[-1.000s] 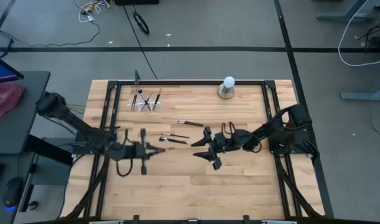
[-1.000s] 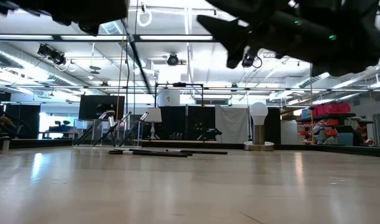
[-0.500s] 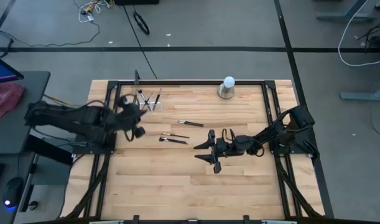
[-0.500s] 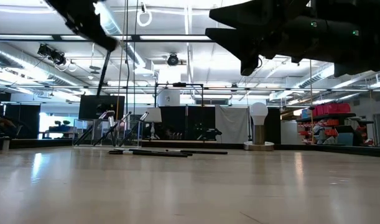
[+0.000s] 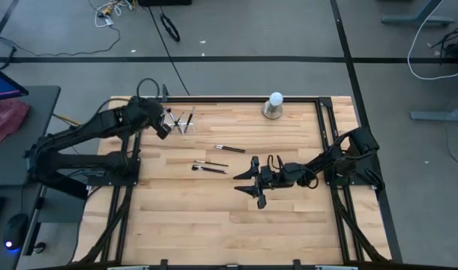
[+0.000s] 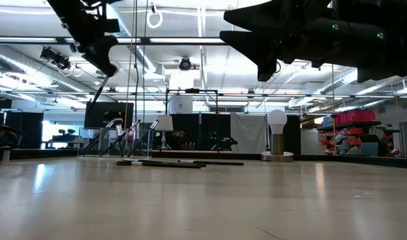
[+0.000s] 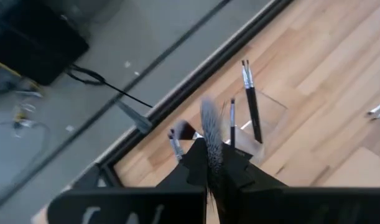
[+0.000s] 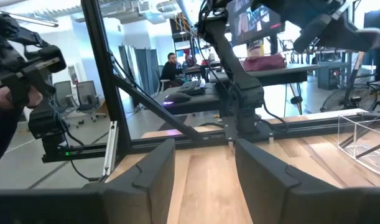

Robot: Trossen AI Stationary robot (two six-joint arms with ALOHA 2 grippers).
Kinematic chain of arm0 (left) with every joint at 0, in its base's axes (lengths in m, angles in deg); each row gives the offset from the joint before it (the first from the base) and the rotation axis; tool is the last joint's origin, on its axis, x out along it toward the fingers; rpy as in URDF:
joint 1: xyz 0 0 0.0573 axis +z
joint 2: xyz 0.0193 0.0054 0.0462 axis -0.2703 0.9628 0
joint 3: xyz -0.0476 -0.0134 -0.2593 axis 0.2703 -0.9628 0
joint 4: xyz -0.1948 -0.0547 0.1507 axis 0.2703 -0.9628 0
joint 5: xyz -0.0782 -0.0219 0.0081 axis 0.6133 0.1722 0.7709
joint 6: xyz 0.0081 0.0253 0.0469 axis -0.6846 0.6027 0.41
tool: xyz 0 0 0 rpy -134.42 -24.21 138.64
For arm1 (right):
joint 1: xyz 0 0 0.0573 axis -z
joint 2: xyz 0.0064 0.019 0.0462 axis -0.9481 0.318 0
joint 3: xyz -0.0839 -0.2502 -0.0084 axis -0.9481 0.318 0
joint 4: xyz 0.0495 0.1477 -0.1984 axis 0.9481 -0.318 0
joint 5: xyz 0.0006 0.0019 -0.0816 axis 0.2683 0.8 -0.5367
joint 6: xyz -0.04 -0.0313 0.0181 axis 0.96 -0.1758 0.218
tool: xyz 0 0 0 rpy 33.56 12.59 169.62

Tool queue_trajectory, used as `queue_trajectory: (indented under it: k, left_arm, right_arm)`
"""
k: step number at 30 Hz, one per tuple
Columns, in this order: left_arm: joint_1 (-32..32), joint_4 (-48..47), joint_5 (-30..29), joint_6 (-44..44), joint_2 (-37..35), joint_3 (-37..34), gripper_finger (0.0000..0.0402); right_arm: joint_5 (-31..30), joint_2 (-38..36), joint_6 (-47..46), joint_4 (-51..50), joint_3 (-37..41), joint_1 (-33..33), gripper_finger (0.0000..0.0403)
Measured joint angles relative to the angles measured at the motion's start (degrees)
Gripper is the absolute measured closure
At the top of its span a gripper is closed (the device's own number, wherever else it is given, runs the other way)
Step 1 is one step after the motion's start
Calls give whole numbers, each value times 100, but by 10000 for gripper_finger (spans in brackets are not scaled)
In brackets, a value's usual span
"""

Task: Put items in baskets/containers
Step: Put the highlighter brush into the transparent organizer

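Note:
The brush's handle (image 6: 98,91) is hanging under my left gripper and points down at the clear holder (image 5: 178,127), so I should keep bringing it down until it stands inside.
My left gripper (image 5: 163,126) hovers at the table's far left, beside the clear holder (image 5: 179,122), shut on a makeup brush (image 7: 209,124). In the left wrist view the holder (image 7: 267,112) lies just beyond the fingertips, with several brushes standing in it (image 7: 250,102). Three more brushes lie flat near the table's middle: one (image 5: 230,148) farther off, two (image 5: 209,166) close together. My right gripper (image 5: 252,182) hangs open above the table, right of those brushes, touching nothing. My left gripper pinches the brush between its two fingers (image 7: 196,163), coming from above and pointing down. The brush runs along the fingers, and its fluffy grey end (image 7: 208,115) sticks out past the fingertips. It is lifted clear; in the low view a thin stem (image 6: 100,87) hangs slanting below the gripper.
A white ball on a grey round base (image 5: 273,106) stands at the far edge, right of centre. A black frame rail (image 5: 214,98) borders the table's far side just behind the holder. Bare wood (image 5: 199,217) spreads across the near half.
My left gripper has swung from the table's middle up and toward the far left corner, carrying the brush, and now hangs by the holder. My right gripper drew back slightly toward the right edge, then stayed still.

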Motion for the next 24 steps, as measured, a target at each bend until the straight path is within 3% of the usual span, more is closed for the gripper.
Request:
queue_trajectory:
  k: [3,8,13,18,24]
  left_arm:
    - [513,237,557,215,4,0,395]
    - [1249,344,893,324,8,-16,395]
    - [1863,894,1537,457,8,-567,395]
    - [2171,1464,1726,457,8,-1174,395]
    - [2356,1579,1912,374,8,-1429,394]
  right_arm:
    - [0,2,0,0,0,0,234]
    - [0,2,-4,-2,0,0,234]
    - [0,2,-7,-4,0,0,234]
    - [0,2,-16,-4,0,0,234]
    - [0,2,-22,-4,0,0,234]
